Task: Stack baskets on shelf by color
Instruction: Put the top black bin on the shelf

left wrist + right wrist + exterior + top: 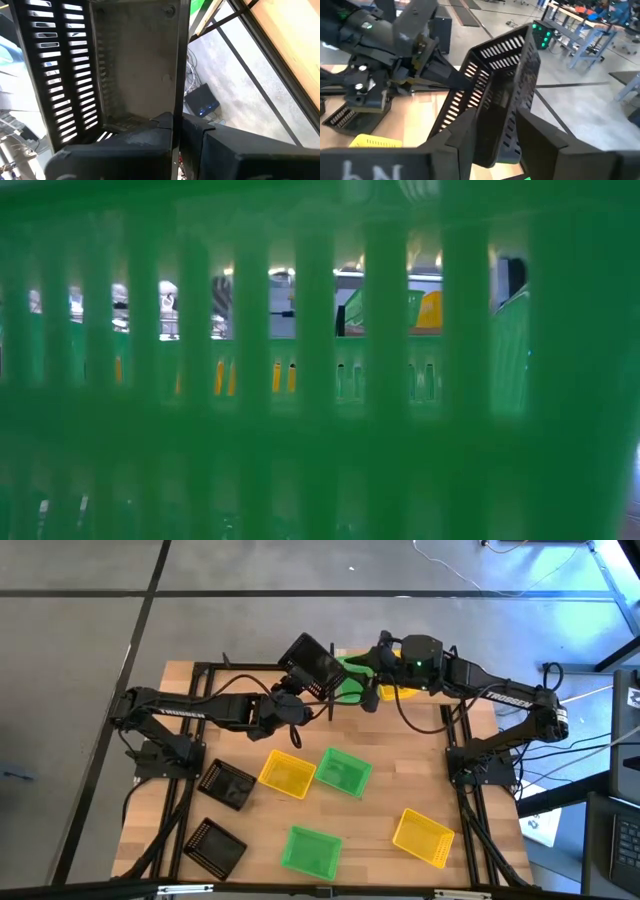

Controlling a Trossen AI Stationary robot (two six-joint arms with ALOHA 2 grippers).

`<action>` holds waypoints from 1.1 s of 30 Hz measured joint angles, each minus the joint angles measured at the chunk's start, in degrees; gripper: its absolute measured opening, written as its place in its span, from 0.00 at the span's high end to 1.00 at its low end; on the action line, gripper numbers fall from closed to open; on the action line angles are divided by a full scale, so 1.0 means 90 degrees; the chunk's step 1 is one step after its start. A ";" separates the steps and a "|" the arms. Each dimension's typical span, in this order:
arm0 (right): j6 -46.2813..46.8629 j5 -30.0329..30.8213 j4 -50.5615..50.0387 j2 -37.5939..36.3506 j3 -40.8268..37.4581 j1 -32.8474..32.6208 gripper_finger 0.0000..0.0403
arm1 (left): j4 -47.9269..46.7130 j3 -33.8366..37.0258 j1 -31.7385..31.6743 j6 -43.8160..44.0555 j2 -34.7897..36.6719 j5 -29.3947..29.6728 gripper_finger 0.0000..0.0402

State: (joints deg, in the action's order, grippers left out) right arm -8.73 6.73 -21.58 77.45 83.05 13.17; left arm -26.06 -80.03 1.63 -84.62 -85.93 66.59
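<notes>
Next, I take over the black basket by its opposite rim (507,107) with my right gripper, because the free shelf space past the yellow basket (405,693) is too far for my left gripper to reach.
My left gripper (296,690) is shut on a black mesh basket (312,665), held up tilted over the table's far middle. My right gripper (502,137) is open. Its fingers stand on either side of that basket's near corner (497,125); whether they touch it I cannot tell. Just below them, a green basket (352,682) and a yellow basket (396,692) sit on the pale shelf (341,654) at the far edge. In the low view, a green basket's mesh wall (320,380) fills the picture. My left gripper pinches one side wall of the black basket at its rim (176,107), one finger (150,135) inside the basket and one outside. The basket is lifted clear and tipped on its side, its open face toward the left wrist camera.
Loose on the table lie two black baskets (228,783) (215,845), two green ones (345,770) (310,848) and two yellow ones (287,773) (423,837). Thin black frame posts (455,755) run along the table's sides. Both arms meet closely over the far middle.
</notes>
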 joint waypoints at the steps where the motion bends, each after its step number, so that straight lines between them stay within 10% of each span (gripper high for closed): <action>1: 0.0075 0.0033 0.0003 0.0022 0.0000 0.0000 0.64 | 0.0002 0.0000 0.0000 0.0000 0.0000 0.0000 1.00; 19: 0.0088 0.1013 0.0057 0.0517 0.0000 0.0000 0.64 | 0.0007 0.0000 0.0000 -0.0005 0.0005 0.0002 1.00; 28: 0.0252 0.0941 0.0094 0.0517 0.0000 0.0002 0.96 | 0.0007 0.0000 0.0002 0.0005 0.0005 -0.0035 1.00; 33: 0.0271 0.0944 0.0092 0.0517 0.0000 0.0005 0.97 | 0.0006 0.0000 0.0000 0.0012 0.0005 -0.0326 1.00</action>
State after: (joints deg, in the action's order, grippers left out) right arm -6.29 15.22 -20.75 82.11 83.05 13.21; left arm -26.01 -80.03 1.63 -84.51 -85.89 63.65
